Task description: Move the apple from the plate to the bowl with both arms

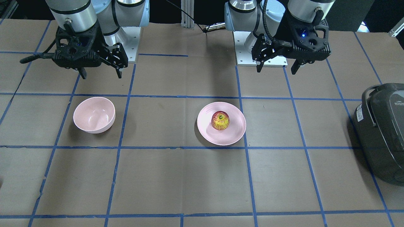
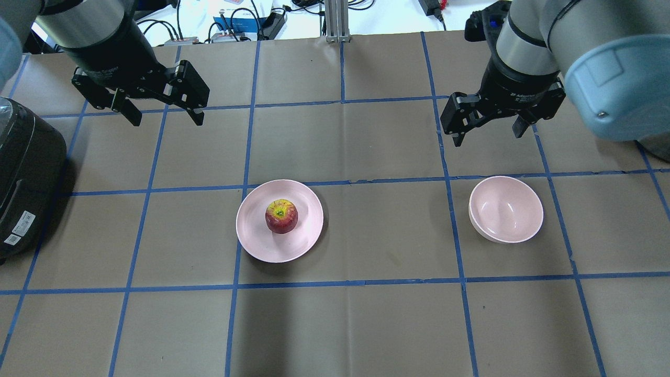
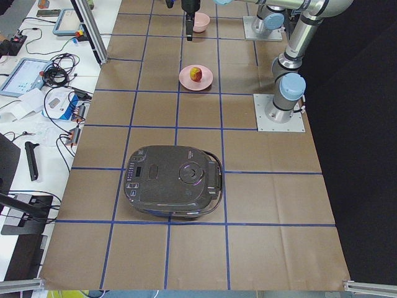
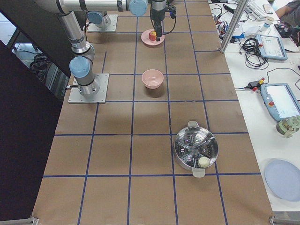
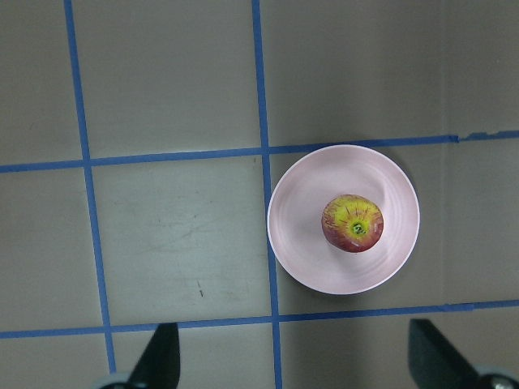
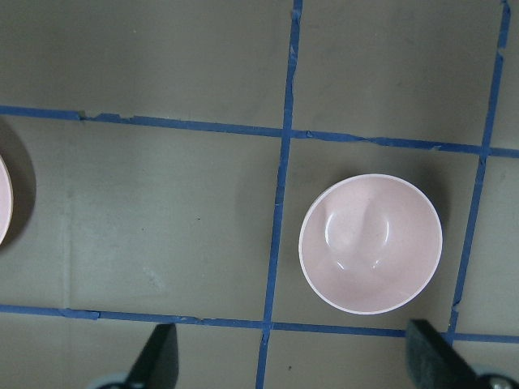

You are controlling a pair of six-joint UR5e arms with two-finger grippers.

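Observation:
I should next move my right gripper to the side of the pink bowl away from the plate, where the bowl's rim stands clear, until the gripper's open fingers straddle the bowl's rim.
The red and yellow apple sits upright on the flat pink plate near the table's middle; both also show in the front view, the apple on the plate, and in the left wrist view, the apple on the plate. The deep pink bowl stands empty to the right; it also shows in the front view and the right wrist view. My left gripper hovers open and empty, high behind and left of the plate. My right gripper hovers open and empty behind the bowl.
A dark rice cooker sits at the table's left end. A metal steamer pot stands far along the right end. Blue tape lines grid the brown table.

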